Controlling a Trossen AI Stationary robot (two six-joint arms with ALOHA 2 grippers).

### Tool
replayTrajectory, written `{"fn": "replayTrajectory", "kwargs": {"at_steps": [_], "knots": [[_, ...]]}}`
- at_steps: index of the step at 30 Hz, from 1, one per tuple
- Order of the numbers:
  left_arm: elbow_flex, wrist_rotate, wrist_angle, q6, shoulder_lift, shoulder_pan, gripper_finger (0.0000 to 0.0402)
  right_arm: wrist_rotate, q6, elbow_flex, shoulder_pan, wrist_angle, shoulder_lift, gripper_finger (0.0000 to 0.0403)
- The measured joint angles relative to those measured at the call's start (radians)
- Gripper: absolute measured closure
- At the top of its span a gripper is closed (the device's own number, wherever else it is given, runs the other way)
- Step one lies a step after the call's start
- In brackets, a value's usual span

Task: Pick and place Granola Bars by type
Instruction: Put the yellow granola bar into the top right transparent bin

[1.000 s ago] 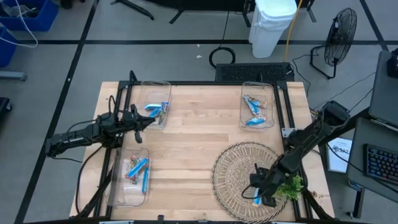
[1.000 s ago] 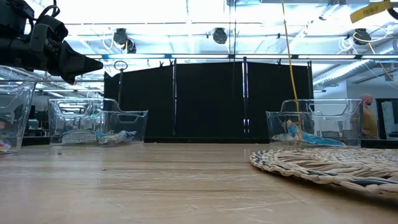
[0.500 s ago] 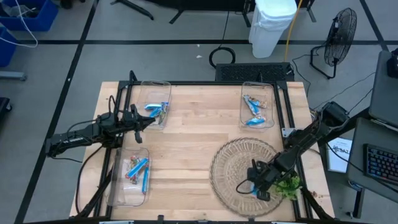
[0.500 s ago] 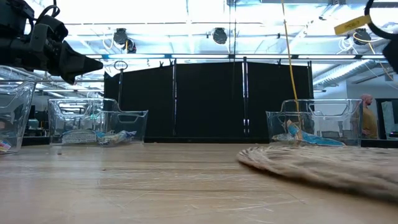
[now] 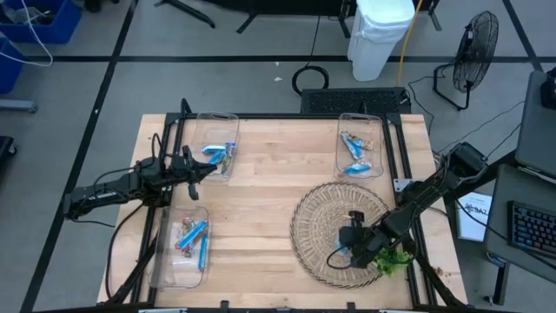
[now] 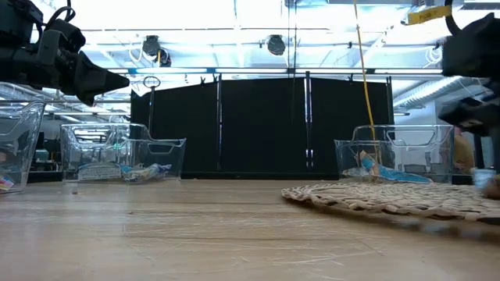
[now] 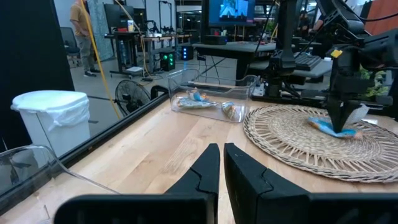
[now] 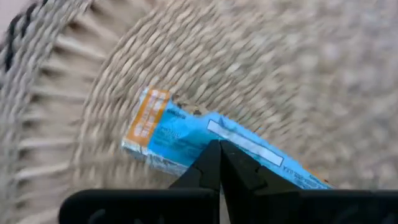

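Note:
My right gripper's fingers are shut above the blue bar, which lies flat and at an angle [image 8: 214, 138]. I should open them and put them on both sides of the bar's narrow width [image 8: 189, 140] before I lift it.
One blue-wrapped granola bar [image 8: 180, 134] lies flat on a round woven mat [image 5: 326, 217] at the table's near right. My right gripper [image 5: 346, 253] stands over it, slanting down, fingers shut. More bars, blue and multicoloured, lie in three clear bins: far left [image 5: 217, 152], near left [image 5: 184, 243] and far right [image 5: 359, 148]. My left gripper [image 7: 222, 152] hangs level above the table's left side between the two left bins, slightly open and empty. My right gripper presses its shut fingertips [image 8: 211, 163] down on the blue bar's long edge [image 8: 199, 148], near its middle. The fingers come from above, slanting from the table's right. The bar lies flat on the woven mat.
A green leafy sprig [image 5: 395, 259] lies at the mat's near right rim, beside my right arm. Bare wood lies open in the table's middle [image 5: 261, 200]. Black frame rails run along the table's edges.
My right gripper has moved toward the table's far left with its tips on the blue bar and has tipped steeper. The woven mat has slid along with it, toward the far edge and a little left.

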Motion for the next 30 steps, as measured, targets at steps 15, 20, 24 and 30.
{"fn": "replayTrajectory", "kwargs": {"at_steps": [15,20,24,30], "knots": [[0.000,0.000,0.000,0.000,0.000,0.000,0.0371,0.061,-0.298,0.000,0.000,0.146,-0.003,0.0385],[0.000,0.000,0.000,0.000,0.000,0.000,0.0371,-0.013,-0.285,0.000,0.001,0.144,-0.012,0.0326],[0.000,0.000,0.000,0.000,0.000,0.000,0.0371,-0.039,-0.262,0.000,0.000,0.137,-0.014,0.0265],[0.000,0.000,0.000,0.000,0.000,0.000,0.0371,-0.035,-0.251,0.000,0.000,0.049,-0.014,0.0200]]}}
